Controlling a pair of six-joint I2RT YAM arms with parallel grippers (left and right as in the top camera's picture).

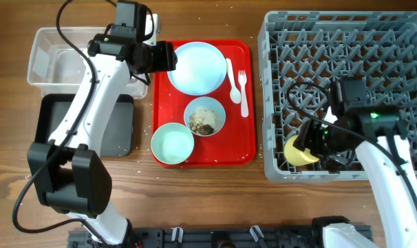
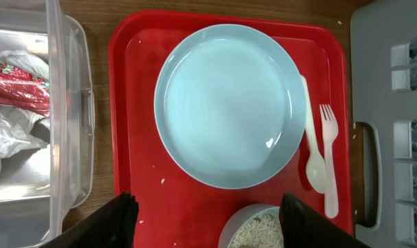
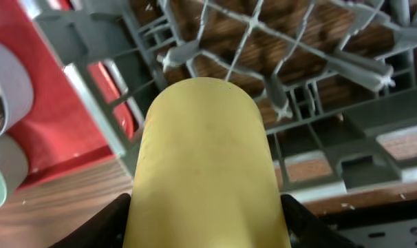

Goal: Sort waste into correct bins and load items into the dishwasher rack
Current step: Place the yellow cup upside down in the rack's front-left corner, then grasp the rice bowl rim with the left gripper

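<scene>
The pale blue bowl has rice scraps in it, so next my left gripper tips them out into the shallow black tray before the bowl goes into the rack.
My left gripper is open and empty above the red serving tray's far left, next to the pale blue plate. In the left wrist view the left gripper's fingers straddle bare tray between the plate and the pale blue bowl of rice scraps. A white spoon and fork lie to the right of the plate. The mint-green bowl sits at the tray's front. The clear tub holds the napkin and red wrapper. My right gripper is shut on the yellow cup at the front-left corner of the grey rack.
The shallow black tray sits in front of the clear tub on the left. The red serving tray lies between the bins and the rack. Rice grains are scattered on the tray and table. The rack's upright pegs surround the cup.
</scene>
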